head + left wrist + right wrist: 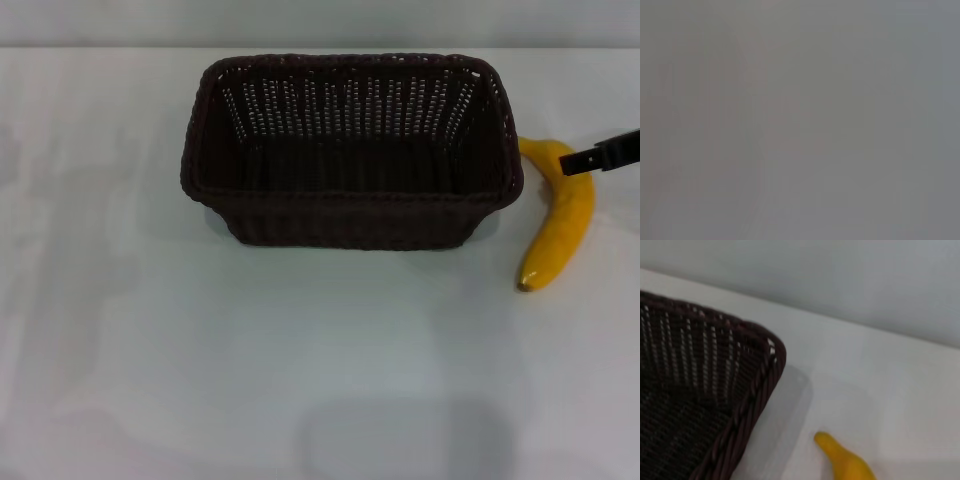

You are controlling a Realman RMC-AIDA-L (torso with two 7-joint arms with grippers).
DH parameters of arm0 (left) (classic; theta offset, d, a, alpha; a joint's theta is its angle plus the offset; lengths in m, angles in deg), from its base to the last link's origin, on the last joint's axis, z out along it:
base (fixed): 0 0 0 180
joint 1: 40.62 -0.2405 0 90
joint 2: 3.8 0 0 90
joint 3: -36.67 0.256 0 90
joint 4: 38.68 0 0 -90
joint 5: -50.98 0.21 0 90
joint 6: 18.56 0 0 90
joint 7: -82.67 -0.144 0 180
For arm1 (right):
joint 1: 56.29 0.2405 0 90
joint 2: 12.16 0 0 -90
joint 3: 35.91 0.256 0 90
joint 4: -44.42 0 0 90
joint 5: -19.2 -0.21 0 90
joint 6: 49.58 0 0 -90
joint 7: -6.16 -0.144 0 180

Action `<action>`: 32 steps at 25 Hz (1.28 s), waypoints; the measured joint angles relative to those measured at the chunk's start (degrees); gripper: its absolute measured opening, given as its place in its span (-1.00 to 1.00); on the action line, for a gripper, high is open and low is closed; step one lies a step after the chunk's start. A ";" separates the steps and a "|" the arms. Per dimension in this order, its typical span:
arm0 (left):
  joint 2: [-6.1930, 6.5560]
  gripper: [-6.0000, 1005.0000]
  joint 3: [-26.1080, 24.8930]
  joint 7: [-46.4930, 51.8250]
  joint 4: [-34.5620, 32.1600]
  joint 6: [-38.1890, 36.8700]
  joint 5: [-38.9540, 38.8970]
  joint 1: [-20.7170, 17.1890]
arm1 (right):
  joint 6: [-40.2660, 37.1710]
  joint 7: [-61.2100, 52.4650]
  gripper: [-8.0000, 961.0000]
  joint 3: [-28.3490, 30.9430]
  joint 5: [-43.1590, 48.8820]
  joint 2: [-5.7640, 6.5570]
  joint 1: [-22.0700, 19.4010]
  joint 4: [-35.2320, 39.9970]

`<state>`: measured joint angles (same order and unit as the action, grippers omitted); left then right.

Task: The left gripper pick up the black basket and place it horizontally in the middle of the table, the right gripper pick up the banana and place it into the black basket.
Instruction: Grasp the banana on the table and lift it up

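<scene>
The banana's middle point(570, 208) lies clear of the black basket's side point(498, 202), so my right gripper should keep lowering there until its fingers straddle the banana, then close.
The black basket point(350, 150) stands upright and empty on the white table point(250, 350), its long side across my view, at the middle back. The banana point(560, 215) lies on the table just right of the basket, apart from it. My right gripper point(600, 155) shows only as a thin black bar coming in from the right edge, over the banana's upper end. In the right wrist view I see a corner of the basket point(705, 390) and the banana's tip point(842, 457). The left gripper is out of view; the left wrist view shows only plain grey.
The table's far edge meets a pale wall point(320, 25) just behind the basket. A soft shadow point(410, 440) lies on the tabletop near the front.
</scene>
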<state>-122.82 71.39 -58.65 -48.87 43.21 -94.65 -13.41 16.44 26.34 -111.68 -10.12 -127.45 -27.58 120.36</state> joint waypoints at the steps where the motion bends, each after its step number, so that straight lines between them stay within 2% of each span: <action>1: 0.00 0.40 0.00 0.00 0.00 0.00 0.00 0.02 | -0.01 0.08 0.80 -0.01 0.02 0.03 0.44 -0.76; 19: -0.07 0.40 0.00 -0.01 0.00 -0.08 -0.01 0.76 | -2.23 0.50 0.80 0.44 -0.39 0.02 5.20 -10.53; 32: -0.11 0.40 0.00 -0.01 0.00 -0.07 -0.01 0.74 | -4.17 1.43 0.79 0.26 -0.86 -0.02 6.03 -14.58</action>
<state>-122.93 71.39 -58.66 -48.87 43.14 -94.66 -12.67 12.27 27.77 -111.42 -10.99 -127.47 -21.55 105.78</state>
